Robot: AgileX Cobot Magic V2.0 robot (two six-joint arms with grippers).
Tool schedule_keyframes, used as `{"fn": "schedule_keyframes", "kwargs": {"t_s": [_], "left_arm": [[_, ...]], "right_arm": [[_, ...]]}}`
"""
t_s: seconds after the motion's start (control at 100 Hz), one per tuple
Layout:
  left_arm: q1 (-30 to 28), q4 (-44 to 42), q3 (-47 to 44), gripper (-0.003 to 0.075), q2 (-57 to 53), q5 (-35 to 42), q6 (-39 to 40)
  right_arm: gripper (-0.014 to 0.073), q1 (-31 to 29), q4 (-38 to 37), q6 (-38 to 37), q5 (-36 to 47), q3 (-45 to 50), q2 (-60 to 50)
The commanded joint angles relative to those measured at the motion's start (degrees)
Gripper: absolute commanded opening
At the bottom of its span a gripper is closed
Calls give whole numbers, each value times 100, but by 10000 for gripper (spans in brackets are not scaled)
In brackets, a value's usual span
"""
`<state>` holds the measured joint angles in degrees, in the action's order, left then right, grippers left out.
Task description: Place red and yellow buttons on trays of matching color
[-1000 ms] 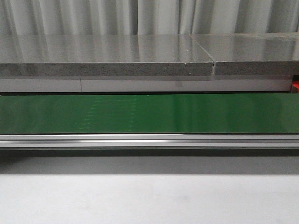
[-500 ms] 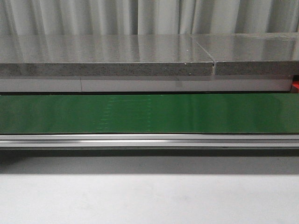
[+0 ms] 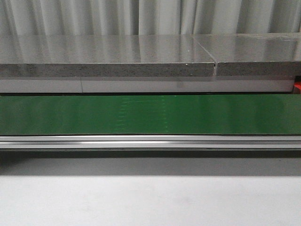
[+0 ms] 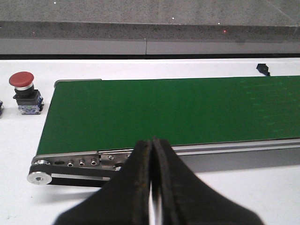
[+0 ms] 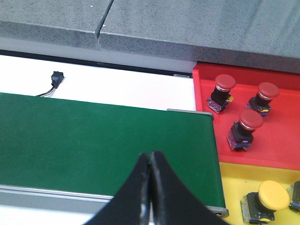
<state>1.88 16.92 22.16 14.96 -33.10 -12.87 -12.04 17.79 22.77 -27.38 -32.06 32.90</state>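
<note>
The robot's right gripper is next to the red tray (image 5: 281,123), at the other end of the belt from the red button, so the left gripper should go for that button (image 4: 25,92).
A red button (image 4: 21,91) stands on the white table beside the left end of the green conveyor belt (image 4: 168,110). My left gripper (image 4: 152,141) is shut and empty, above the belt's near rail. My right gripper (image 5: 150,155) is shut and empty over the belt's right end (image 5: 103,140). The red tray (image 5: 276,140) holds three red buttons (image 5: 222,93) (image 5: 263,97) (image 5: 243,129). The yellow tray (image 5: 239,180) below it holds a yellow button (image 5: 267,199). In the front view the belt (image 3: 150,114) is bare and neither gripper shows.
A grey stone ledge (image 3: 108,59) runs behind the belt. A small black connector with wires (image 5: 56,79) lies on the white table behind the belt. It lies near the belt's far edge. A part of another button (image 5: 295,194) shows at the yellow tray's edge.
A faint sheen on the belt has drifted to the right in the front view. Nothing else has moved.
</note>
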Motion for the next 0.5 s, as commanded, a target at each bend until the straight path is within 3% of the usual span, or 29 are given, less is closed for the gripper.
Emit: {"fn": "schedule_keyframes", "kwargs": {"t_s": [0.0, 0.31, 0.41, 0.49], "left_arm": [[46, 115, 150, -19, 51, 396, 1], [46, 115, 150, 4, 51, 396, 1], [46, 115, 150, 127, 51, 396, 1], [46, 115, 150, 318, 51, 396, 1]], "right_arm": [[-68, 2, 36, 48, 388, -155, -5], [-68, 2, 36, 48, 388, -155, -5], [-68, 2, 36, 48, 388, -155, -5], [-68, 2, 36, 48, 388, -155, -5]]}}
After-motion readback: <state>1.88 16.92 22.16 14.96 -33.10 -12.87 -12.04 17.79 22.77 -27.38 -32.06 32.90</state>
